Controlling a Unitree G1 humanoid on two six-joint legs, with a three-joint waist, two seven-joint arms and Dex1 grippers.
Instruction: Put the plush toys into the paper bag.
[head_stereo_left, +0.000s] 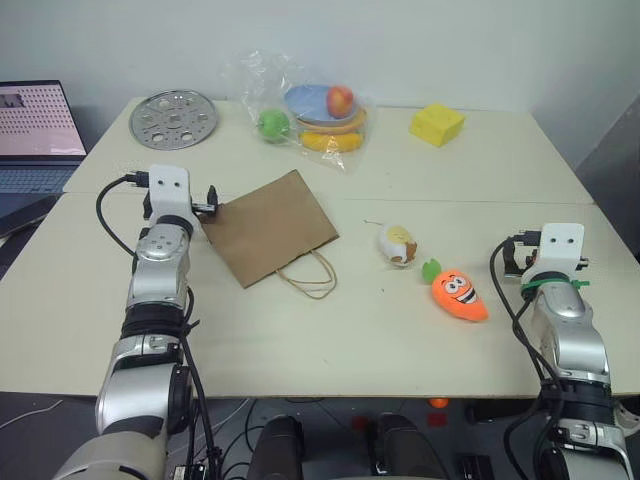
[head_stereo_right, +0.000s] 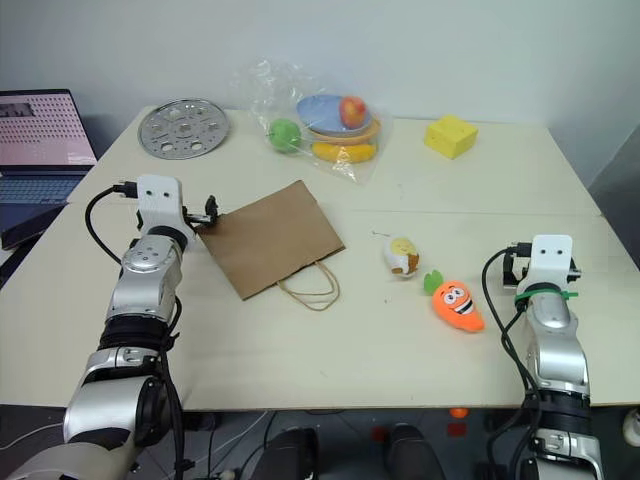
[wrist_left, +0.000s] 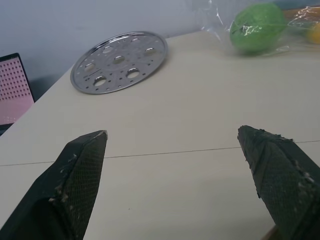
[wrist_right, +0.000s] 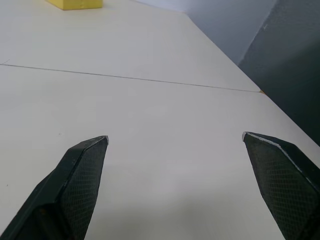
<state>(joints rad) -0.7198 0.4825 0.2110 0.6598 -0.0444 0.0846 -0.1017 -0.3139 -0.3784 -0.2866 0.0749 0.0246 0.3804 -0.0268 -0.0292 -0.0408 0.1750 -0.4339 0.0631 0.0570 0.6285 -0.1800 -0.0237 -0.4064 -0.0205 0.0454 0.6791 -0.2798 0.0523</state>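
Separate loops (head_stereo_left: 318, 283) come off the edge of the paper bag's opening (head_stereo_left: 292, 262), so the opening should spread wide and its lower side should stay down when I lift the upper cord handle.
The brown paper bag (head_stereo_left: 268, 226) lies flat on the table left of centre, its cord handles (head_stereo_left: 312, 275) pointing toward the near edge. To its right lie the two plush toys: a small white-and-yellowish one (head_stereo_left: 398, 244) and an orange carrot (head_stereo_left: 460, 295) with green leaves. My left gripper (wrist_left: 171, 132) is open and empty, level above the table beside the bag's left corner. My right gripper (wrist_right: 175, 136) is also open and empty, hovering over bare table to the right of the carrot.
At the back of the table (head_stereo_left: 400, 340) are a perforated metal disc (head_stereo_left: 174, 118), plastic-wrapped fruit on a plate (head_stereo_left: 315, 112) and a yellow block (head_stereo_left: 436, 124). A laptop (head_stereo_left: 35, 135) stands off the table's left side.
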